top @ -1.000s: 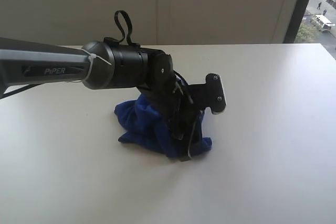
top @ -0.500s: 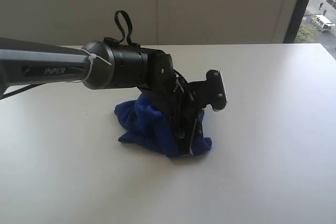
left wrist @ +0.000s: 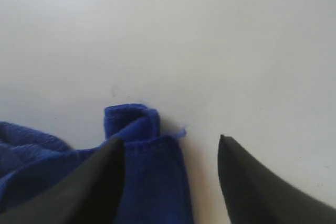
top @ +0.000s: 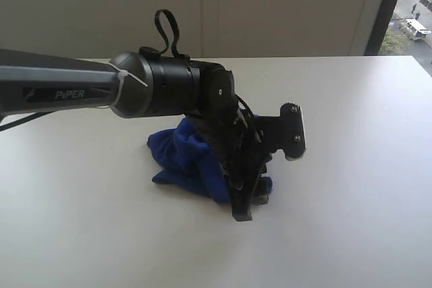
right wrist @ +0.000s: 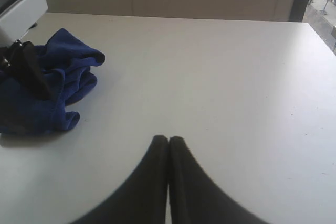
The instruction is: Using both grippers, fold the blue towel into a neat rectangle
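The towel's hem (left wrist: 167,144) is close to one finger of my left gripper. Next, I lift clear and grip the heap's front edge (top: 192,181) closer to its middle.
The blue towel (top: 183,156) lies crumpled in a heap on the white table (top: 351,166). My left gripper (top: 243,212) reaches in from the left and points down at the heap's front right edge. In the left wrist view my left gripper (left wrist: 168,139) is open, with a folded hem of the towel (left wrist: 152,177) lying between the jaws, close to one finger. My right gripper (right wrist: 168,138) is shut on nothing, high over bare table and well away from the towel (right wrist: 71,56). It does not show in the exterior view. No white tag is visible.
The table's far edge meets a beige wall (top: 270,5). A window (top: 412,5) sits at the far right corner. The left arm's grey-white wrist block (right wrist: 18,9) shows in the right wrist view above the towel.
The left arm has shifted to the right. Its fingertips now reach past the towel's front edge. The towel heap has kept its shape.
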Robot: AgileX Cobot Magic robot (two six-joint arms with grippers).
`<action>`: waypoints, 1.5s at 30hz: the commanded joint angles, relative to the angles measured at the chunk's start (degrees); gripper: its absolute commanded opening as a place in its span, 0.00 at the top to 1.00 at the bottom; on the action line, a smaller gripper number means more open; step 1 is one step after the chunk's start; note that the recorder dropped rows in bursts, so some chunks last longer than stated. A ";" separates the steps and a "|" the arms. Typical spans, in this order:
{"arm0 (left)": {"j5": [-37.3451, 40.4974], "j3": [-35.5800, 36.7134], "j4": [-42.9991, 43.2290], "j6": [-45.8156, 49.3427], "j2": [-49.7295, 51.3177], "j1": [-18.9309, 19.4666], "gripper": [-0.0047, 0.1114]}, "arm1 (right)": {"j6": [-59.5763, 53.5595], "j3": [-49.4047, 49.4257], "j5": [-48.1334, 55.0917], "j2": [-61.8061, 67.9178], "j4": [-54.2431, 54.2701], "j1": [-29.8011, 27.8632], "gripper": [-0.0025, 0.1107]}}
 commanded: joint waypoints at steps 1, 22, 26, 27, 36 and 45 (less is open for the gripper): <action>1.10 0.34 -0.44 1.10 1.18 -0.50 0.43 | -0.66 0.26 -0.84 -0.37 -0.39 0.16 0.98; -2.06 0.34 -1.12 0.62 4.24 -0.50 0.82 | -0.66 0.26 -0.84 -0.37 -0.39 0.16 0.98; -2.06 0.34 -1.12 0.62 3.46 -0.50 0.83 | -0.66 0.26 -0.84 -0.37 -0.39 0.16 0.98; -2.06 0.34 -1.01 0.62 2.82 -0.50 0.83 | -0.66 0.26 -0.84 -0.37 -0.39 0.16 0.98; -1.56 0.34 0.72 0.62 -5.54 -0.50 0.83 | -0.66 0.26 -0.84 -0.37 -0.39 0.16 0.98; 10.78 0.34 23.04 -16.47 -11.19 -0.40 0.83 | -0.66 0.26 -0.84 -0.37 -0.39 0.16 0.98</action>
